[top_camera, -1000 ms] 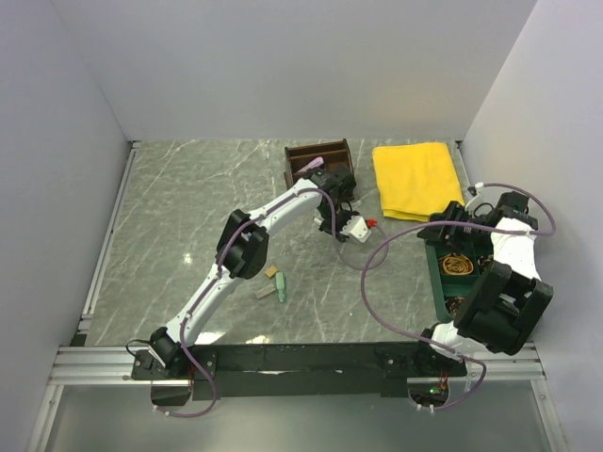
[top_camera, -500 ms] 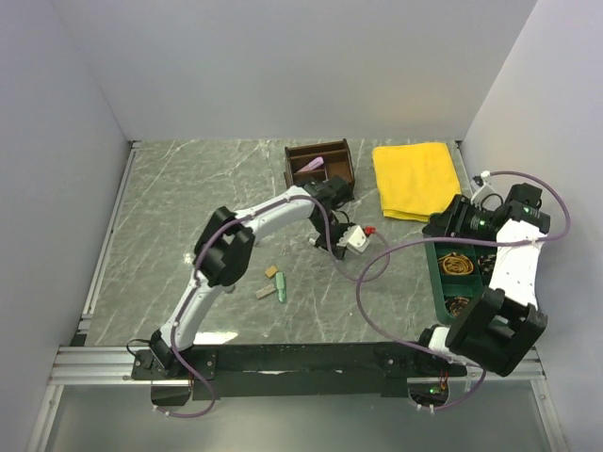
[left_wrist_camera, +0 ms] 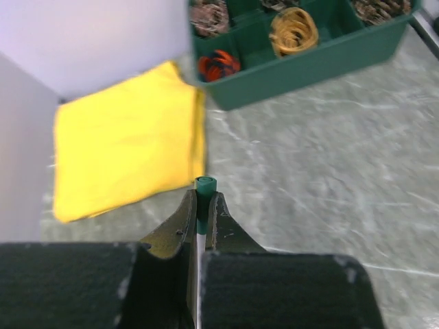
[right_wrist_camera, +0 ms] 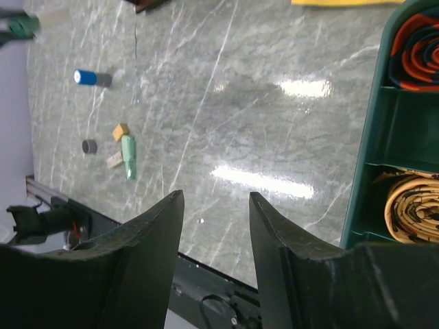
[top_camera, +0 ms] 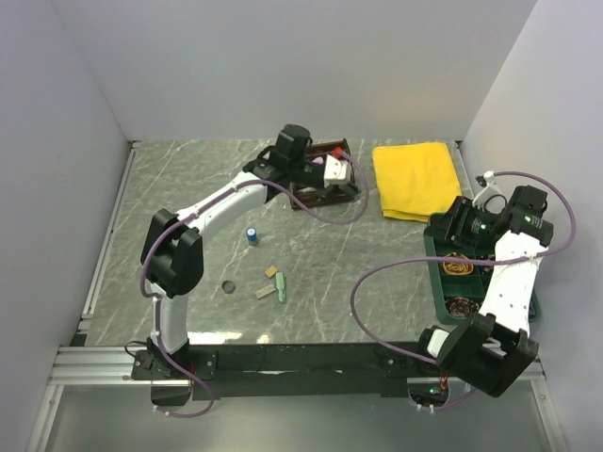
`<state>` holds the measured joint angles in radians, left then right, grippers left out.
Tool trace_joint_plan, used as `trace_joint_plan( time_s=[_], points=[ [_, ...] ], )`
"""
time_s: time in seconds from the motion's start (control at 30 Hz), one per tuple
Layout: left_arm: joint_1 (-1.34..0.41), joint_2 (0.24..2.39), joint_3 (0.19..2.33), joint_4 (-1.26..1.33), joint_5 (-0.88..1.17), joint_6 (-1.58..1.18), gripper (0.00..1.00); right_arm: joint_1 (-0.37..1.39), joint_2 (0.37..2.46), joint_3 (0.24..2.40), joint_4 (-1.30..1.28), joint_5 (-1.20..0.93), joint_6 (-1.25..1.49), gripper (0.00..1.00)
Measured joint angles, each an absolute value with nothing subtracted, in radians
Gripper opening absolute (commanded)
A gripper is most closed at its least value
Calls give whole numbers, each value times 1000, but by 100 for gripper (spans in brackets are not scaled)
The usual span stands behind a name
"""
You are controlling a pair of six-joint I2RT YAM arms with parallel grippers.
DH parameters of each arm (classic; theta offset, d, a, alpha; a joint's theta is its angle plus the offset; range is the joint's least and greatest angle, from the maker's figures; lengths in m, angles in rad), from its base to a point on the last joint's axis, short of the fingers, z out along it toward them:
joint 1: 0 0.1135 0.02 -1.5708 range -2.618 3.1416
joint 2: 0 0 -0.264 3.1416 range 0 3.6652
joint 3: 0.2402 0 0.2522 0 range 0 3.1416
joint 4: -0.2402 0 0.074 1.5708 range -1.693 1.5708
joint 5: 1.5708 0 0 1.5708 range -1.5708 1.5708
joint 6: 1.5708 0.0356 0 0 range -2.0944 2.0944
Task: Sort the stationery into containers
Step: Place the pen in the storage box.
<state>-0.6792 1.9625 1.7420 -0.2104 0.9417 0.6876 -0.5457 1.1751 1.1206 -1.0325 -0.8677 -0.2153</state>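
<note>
The left gripper has the pen's green cap (left_wrist_camera: 206,186) leading past its fingers above the open brown organiser (top_camera: 309,200), so it should lower next and let go of the pen inside.
My left gripper (left_wrist_camera: 201,203) is shut on a slim white pen with a green cap (left_wrist_camera: 204,185). In the top view it (top_camera: 337,172) hovers over the dark brown wooden organiser (top_camera: 303,191) at the back. My right gripper (right_wrist_camera: 216,199) is open and empty, at the back-left edge of the dark green tray (right_wrist_camera: 370,144), which holds coiled bands. Loose on the table lie a blue-capped bottle (top_camera: 252,234), a tan eraser (top_camera: 271,272), a green highlighter (top_camera: 281,285) and a pale eraser (top_camera: 265,293); the bottle also shows in the right wrist view (right_wrist_camera: 88,77).
A folded yellow cloth (top_camera: 415,179) lies at the back between the organiser and the green tray (top_camera: 435,282). A small black round piece (top_camera: 227,287) lies left of the erasers. Purple cables loop over the middle of the table. White walls close in three sides.
My left arm has swung from the table's middle back to the organiser, carrying the pen. The bottle and the black round piece now show on the table. My right arm has shifted slightly.
</note>
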Motion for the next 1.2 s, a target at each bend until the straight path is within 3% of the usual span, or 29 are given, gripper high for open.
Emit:
trace_joint_plan(
  time_s=[0.83,1.2],
  points=[
    [-457,2212,1710,451,1170,352,1,-539,1113,1105,-977,-718,-142,50],
    [-404,2255,1631,573,1200,318,1,-538,1085,1075,-977,-680,-120,50]
  ],
)
